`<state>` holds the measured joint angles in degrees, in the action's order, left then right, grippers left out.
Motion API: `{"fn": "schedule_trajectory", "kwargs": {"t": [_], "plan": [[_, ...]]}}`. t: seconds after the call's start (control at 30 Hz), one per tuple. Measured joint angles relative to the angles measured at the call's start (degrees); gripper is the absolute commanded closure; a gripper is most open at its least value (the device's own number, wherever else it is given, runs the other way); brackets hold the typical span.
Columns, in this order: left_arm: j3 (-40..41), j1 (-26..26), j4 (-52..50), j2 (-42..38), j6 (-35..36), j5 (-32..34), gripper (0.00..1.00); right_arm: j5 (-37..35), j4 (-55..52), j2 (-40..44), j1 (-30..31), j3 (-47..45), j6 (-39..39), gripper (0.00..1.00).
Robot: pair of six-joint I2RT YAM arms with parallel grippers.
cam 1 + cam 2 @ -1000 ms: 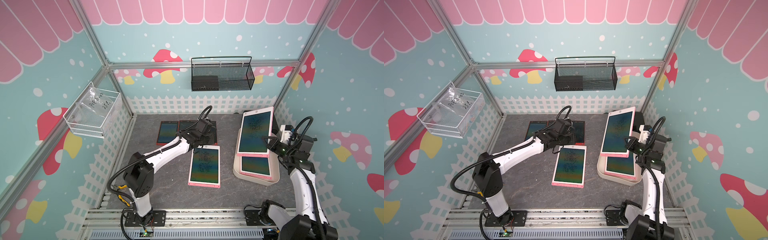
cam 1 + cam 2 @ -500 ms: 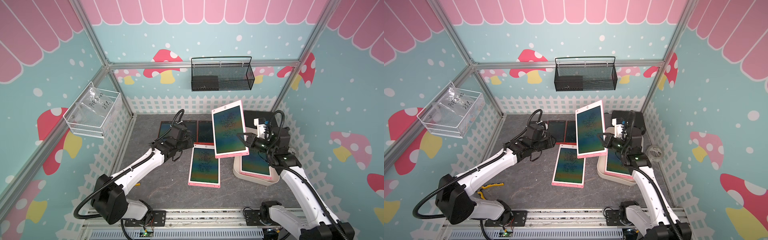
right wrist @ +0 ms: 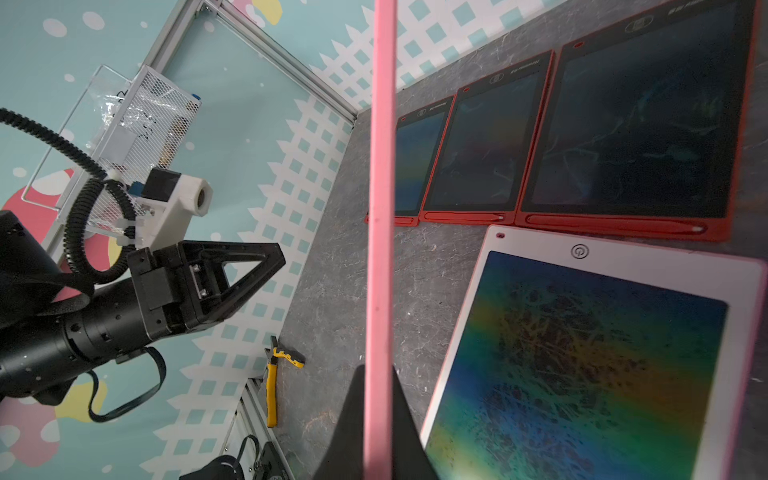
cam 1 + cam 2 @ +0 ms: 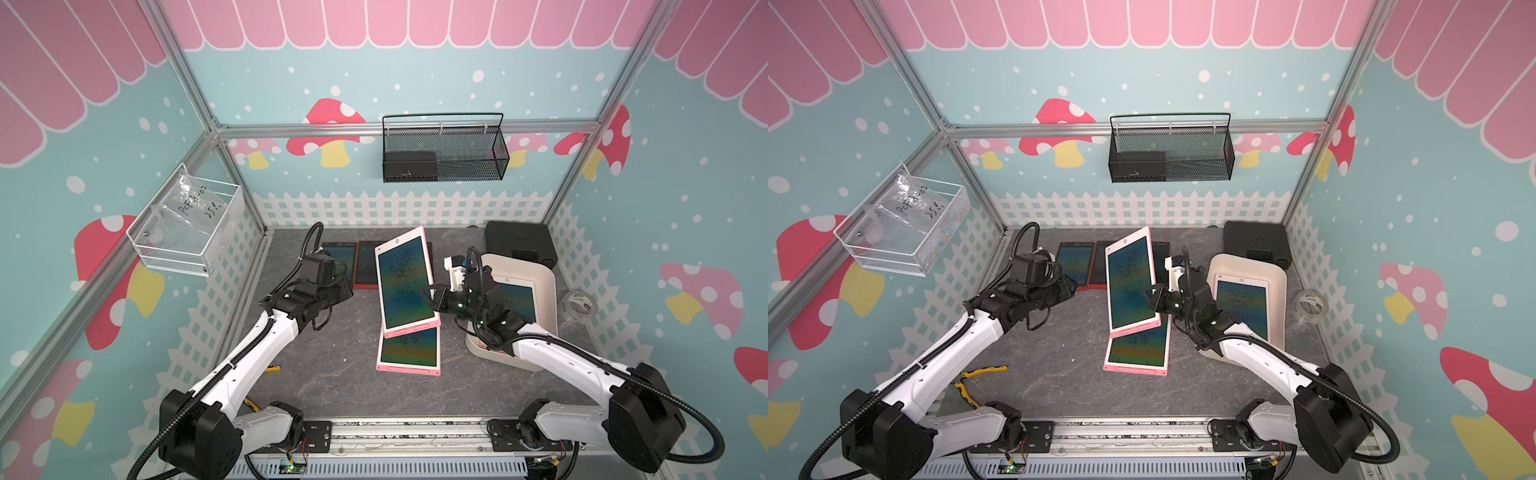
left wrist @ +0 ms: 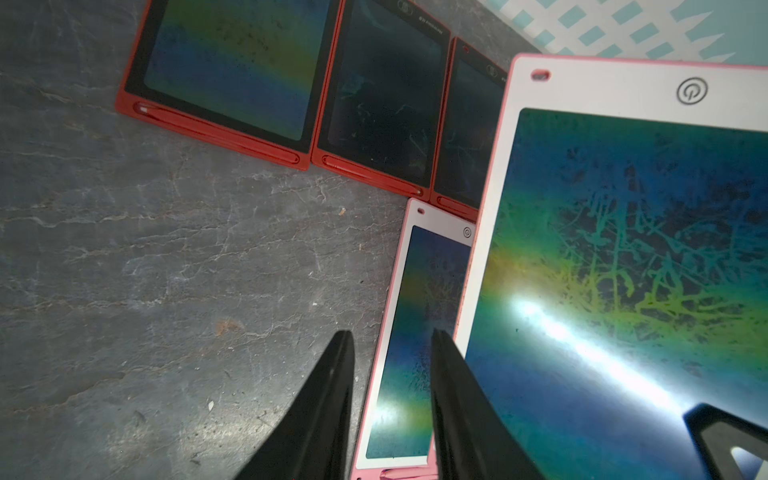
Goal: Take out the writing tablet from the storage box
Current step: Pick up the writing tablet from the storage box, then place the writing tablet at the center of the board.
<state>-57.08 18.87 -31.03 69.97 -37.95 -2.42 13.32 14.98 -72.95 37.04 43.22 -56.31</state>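
Note:
The space (image 4: 329,340) between the flat pink tablet (image 4: 409,349) and the pliers is clear, so my right gripper should keep carrying the held tablet there until it lies flat.
My right gripper (image 4: 432,297) (image 3: 379,370) is shut on the long edge of a pink-framed writing tablet (image 4: 405,282) (image 4: 1129,286). It holds the tablet tilted above the middle of the table, partly over a second pink tablet (image 4: 409,353) that lies flat. The wrist view shows the held tablet's edge (image 3: 380,187) running straight out from between the fingers. To the right, the cream-white storage box (image 4: 544,282) (image 4: 1277,282) has another tablet (image 4: 517,299) in it. Left of the held tablet my left gripper (image 4: 347,286) (image 5: 390,336) hovers open, with nothing between its fingers.
Three red-framed tablets (image 4: 365,268) (image 5: 232,70) lie side by side at the back. A black case (image 4: 519,245) sits behind the box, and a tape roll (image 4: 579,305) is right of it. Yellow pliers (image 4: 976,374) lie front left. A black mesh basket (image 4: 442,153) hangs on the back wall.
My right arm has carried the pink tablet leftward from above the box to over the table's middle. My left arm has pulled back to the left, away from the flat pink tablet.

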Motion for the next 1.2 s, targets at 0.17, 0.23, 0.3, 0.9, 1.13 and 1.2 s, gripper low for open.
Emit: {"fn": "schedule_trajectory", "kwargs": {"t": [0.17,0.23,0.3,0.9,1.13,1.2], "plan": [[1.5,-3.1,-0.3,0.0,0.0,-2.0,0.67,-4.8,7.0,-7.2,6.1,-1.1,-4.5,1.00],[2.1,-4.6,-0.2,-0.4,0.0,-2.7,0.67,-5.8,8.8,-10.8,8.7,-0.7,-5.8,1.00],[2.8,-5.9,-0.3,-1.0,0.0,-3.4,0.67,-6.2,10.6,-14.7,10.8,0.4,-7.3,1.00],[7.5,-17.5,-0.9,-6.9,-0.4,-13.0,0.67,-11.4,25.5,-37.2,20.9,11.3,-18.5,1.00],[7.6,-19.5,-1.8,-10.3,-0.2,-15.1,0.66,-14.4,28.7,-42.5,24.0,14.1,-23.5,1.00],[7.7,-19.6,-1.9,-11.0,-0.2,-15.4,0.66,-15.1,29.2,-43.3,24.3,14.6,-24.3,1.00]]}}
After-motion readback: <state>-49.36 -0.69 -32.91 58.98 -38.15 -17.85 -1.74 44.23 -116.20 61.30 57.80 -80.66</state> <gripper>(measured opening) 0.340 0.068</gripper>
